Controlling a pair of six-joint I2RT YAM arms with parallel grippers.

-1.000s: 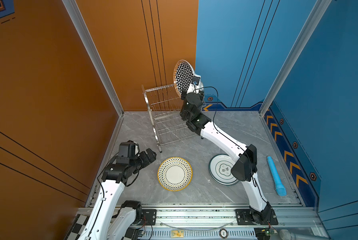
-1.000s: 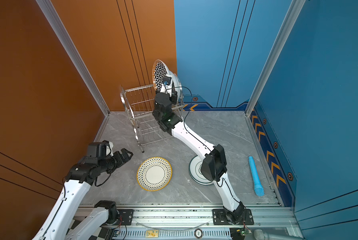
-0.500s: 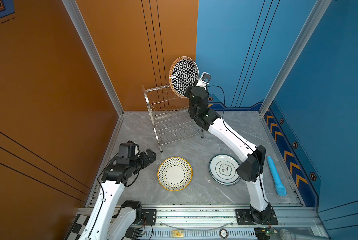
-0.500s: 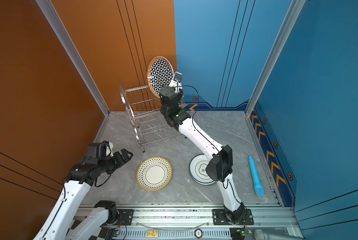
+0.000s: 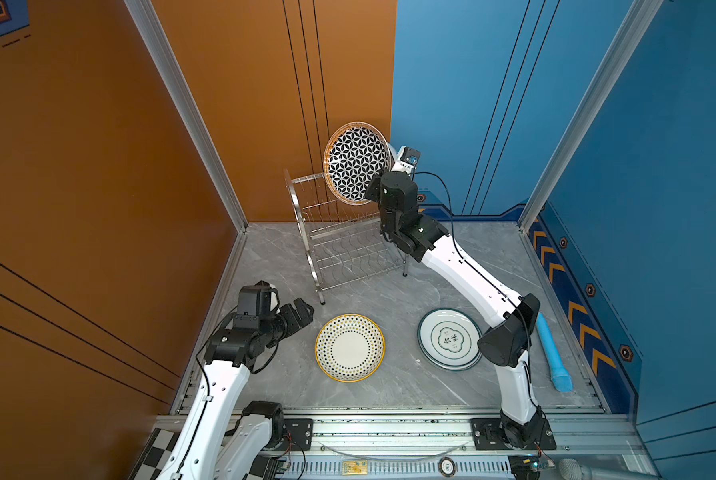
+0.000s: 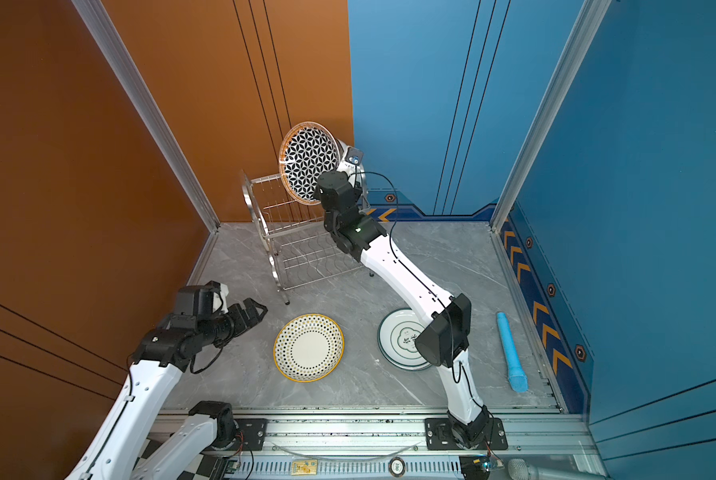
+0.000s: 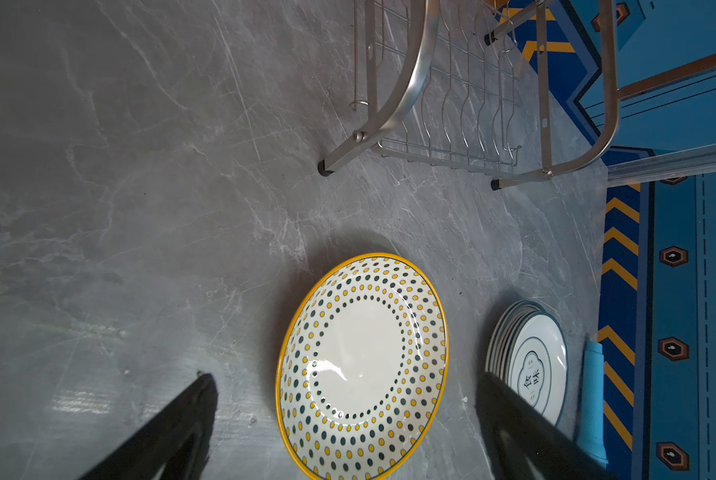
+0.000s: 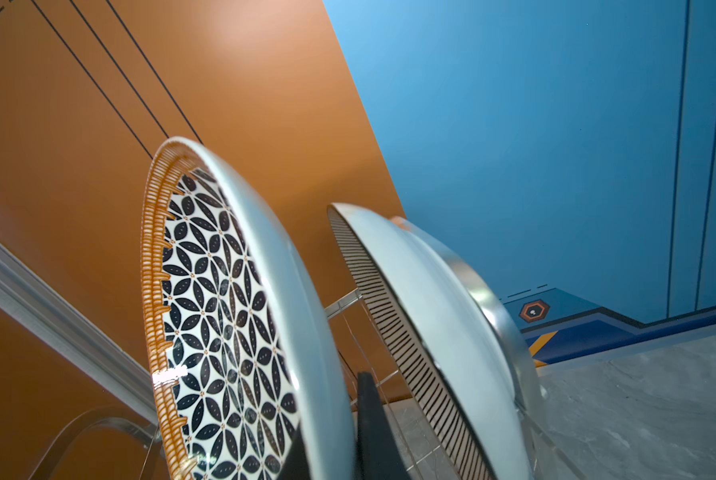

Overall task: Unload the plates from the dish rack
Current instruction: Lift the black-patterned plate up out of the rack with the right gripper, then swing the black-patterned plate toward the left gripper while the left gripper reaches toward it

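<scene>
The robot's right gripper should bring the flower-patterned plate (image 5: pixel 357 162) down and pass it to the left gripper for stacking, because the dotted plate (image 5: pixel 350 347) lies next to the left gripper.
My right gripper (image 5: pixel 371 194) (image 8: pixel 331 415) is shut on the lower rim of a plate (image 5: pixel 356 162) (image 6: pixel 308 162) (image 8: pixel 223 311) with a black flower pattern and an orange rim. It holds the plate upright above the dish rack (image 5: pixel 348 249) (image 6: pixel 302 249). A black-striped plate (image 8: pixel 431 332) still stands in the rack beside it. A dotted yellow-rimmed plate (image 5: pixel 350 347) (image 7: pixel 362 361) and a stack of teal-rimmed plates (image 5: pixel 447 338) (image 7: pixel 535 365) lie on the grey table. My left gripper (image 5: pixel 304 311) (image 7: pixel 348 378) hovers open left of the dotted plate, holding nothing.
A blue cylinder (image 5: pixel 553 353) (image 7: pixel 593 395) lies along the right wall. The rack's arched end frame (image 8: pixel 493 291) stands just behind the striped plate. Orange and blue walls close in behind the rack. A metal rail (image 5: pixel 389 428) runs along the front edge.
The right gripper has turned the flower-pattern plate's face toward the top cameras. The left arm has not moved.
</scene>
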